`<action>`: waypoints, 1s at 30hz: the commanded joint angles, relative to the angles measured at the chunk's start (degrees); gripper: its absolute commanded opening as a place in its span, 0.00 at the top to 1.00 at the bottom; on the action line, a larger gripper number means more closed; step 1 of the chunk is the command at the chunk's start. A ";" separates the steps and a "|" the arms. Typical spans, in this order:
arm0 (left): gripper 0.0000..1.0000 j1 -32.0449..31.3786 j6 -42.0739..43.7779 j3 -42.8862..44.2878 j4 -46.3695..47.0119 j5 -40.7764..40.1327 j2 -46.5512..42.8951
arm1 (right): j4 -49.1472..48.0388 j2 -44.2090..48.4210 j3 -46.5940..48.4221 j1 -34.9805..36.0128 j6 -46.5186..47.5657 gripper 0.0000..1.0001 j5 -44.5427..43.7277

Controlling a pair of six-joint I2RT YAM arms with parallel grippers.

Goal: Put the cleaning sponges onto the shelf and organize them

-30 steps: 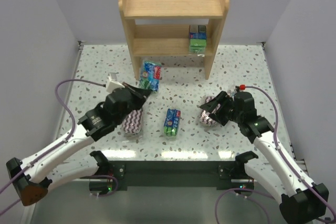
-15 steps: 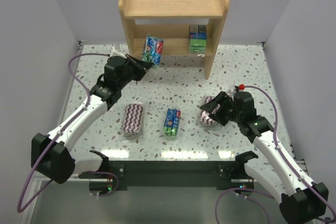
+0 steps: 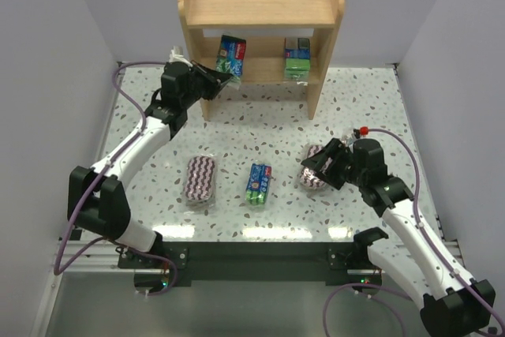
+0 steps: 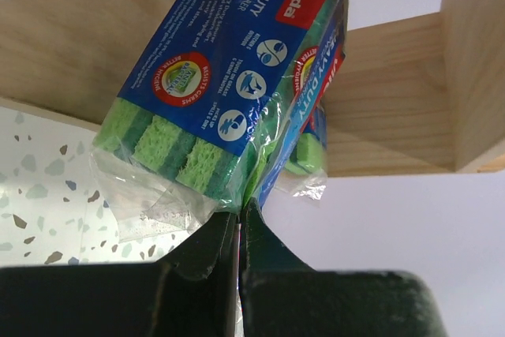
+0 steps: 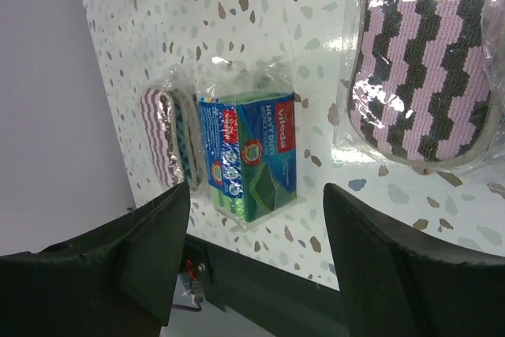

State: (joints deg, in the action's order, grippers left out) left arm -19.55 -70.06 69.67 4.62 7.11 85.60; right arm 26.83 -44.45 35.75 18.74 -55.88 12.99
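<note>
I should keep moving my left gripper inward and let go there, because the sponge pack's body [image 3: 232,52] is over the lower level [image 3: 210,53] and my fingers hold only the pack's plastic edge.
My left gripper [image 3: 224,79] is shut on the plastic edge of a green-and-blue sponge pack [image 3: 230,56] and holds it at the left opening of the wooden shelf's [image 3: 260,5] lower tier; the left wrist view shows the pack [image 4: 229,76] pinched between my closed fingers. Another pack [image 3: 297,58] stands on the lower tier at the right. A third pack [image 3: 258,182] lies on the table, also in the right wrist view [image 5: 252,155]. One zigzag pad [image 3: 200,179] lies left of it. My right gripper [image 3: 322,165] is open, right over another zigzag pad [image 3: 311,179], which shows in its wrist view [image 5: 426,76].
The shelf's top tier [image 3: 260,1] holds nothing. Grey walls close in the left and right sides of the speckled table [image 3: 260,128]. Purple cables loop beside both arms. The table's near edge has a dark metal rail [image 3: 260,254].
My left arm has lifted the green-and-blue pack from the table and carried it back and up to the lower tier's opening. The right arm has barely moved.
</note>
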 commanded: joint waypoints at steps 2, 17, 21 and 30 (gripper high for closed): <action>1.00 2.32 -1.74 2.49 4.69 1.76 1.31 | 2.00 1.91 2.49 0.07 1.74 0.28 0.45; 0.84 5.75 -6.05 6.09 8.73 7.74 7.56 | 2.35 2.52 3.54 0.15 1.91 0.28 0.19; 0.55 5.93 -4.91 6.18 9.88 7.74 7.21 | 2.00 2.52 4.15 0.07 2.26 0.27 0.45; 0.21 4.97 2.11 -0.22 9.18 9.49 -3.74 | 2.60 1.38 6.44 0.15 7.70 0.26 5.81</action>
State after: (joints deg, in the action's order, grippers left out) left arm -13.98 -72.84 72.44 11.00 14.15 90.63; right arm 29.15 -42.76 38.72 18.74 -52.62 14.63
